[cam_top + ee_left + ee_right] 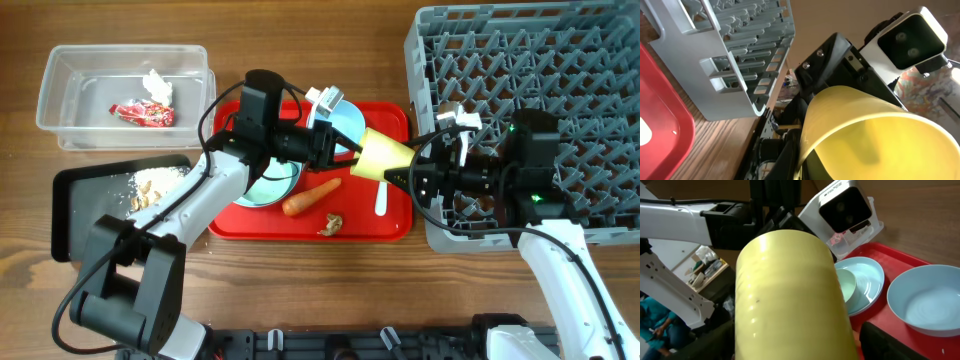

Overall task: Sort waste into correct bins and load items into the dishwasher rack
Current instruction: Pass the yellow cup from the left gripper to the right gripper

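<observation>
Next, my right gripper closes on the cup's loose end (404, 162) and takes it to the grey rack, because my left gripper is holding the yellow cup (382, 156) short of the rack.
The small yellow cup (382, 158) hangs on its side in the air over the right end of the red tray, between both arms. My left gripper (345, 152) is shut on its left end. My right gripper (415, 175) is open, with its fingers on either side of the cup's right end (790, 305) and a thin gap showing. On the tray lie a carrot (310, 198), a brown lump (331, 224), a white spoon (381, 200), a pale blue bowl (265, 185) and a plate (340, 120). The grey rack (560, 60) stands at the right.
The clear tub (60, 120) at the back left holds the red wrapper (143, 114) and tissue (158, 86). The black tray (70, 215) holds rice scraps (150, 185). The red tray (395, 120) nearly touches the rack's left wall (740, 60).
</observation>
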Available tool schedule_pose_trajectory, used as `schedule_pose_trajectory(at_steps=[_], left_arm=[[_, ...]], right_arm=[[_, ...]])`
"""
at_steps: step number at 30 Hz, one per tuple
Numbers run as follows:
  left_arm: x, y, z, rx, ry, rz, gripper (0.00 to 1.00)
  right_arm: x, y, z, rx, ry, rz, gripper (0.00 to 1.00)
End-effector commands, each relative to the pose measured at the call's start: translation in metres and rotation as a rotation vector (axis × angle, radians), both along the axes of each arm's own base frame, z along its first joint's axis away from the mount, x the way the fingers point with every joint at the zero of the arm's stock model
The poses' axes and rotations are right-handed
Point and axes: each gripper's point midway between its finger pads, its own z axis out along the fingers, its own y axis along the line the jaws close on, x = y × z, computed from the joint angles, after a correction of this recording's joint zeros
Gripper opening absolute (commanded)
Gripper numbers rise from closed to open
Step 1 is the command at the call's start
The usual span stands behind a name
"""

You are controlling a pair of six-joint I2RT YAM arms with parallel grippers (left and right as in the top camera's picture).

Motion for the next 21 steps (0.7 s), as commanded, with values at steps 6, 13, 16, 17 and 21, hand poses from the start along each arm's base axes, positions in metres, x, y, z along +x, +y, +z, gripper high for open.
schedule_pose_trajectory(at_steps=[6,13,16,17,21], left_arm=[[0.009,-0.001,0.01,0.01,-0.056,0.045,0.36],[0.042,0.032,-0.041,0.239,-0.1,0.239,0.47],[0.054,0.07,-0.083,0.475,-0.046,0.373,0.56],[0.055,0.081,-0.091,0.528,-0.026,0.402,0.56],[0.053,0.127,-0.099,0.671,0.01,0.492,0.58]], right_arm=[[0.008,-0.001,0.002,-0.014,0.025,-0.039,0.63],[0.034,-0.02,-0.025,-0.13,0.128,-0.254,0.56],[0.04,-0.028,-0.032,-0.174,0.15,-0.319,0.54],[0.041,-0.032,-0.033,-0.198,0.165,-0.347,0.54],[0.054,-0.069,-0.028,-0.388,0.211,-0.568,0.54]])
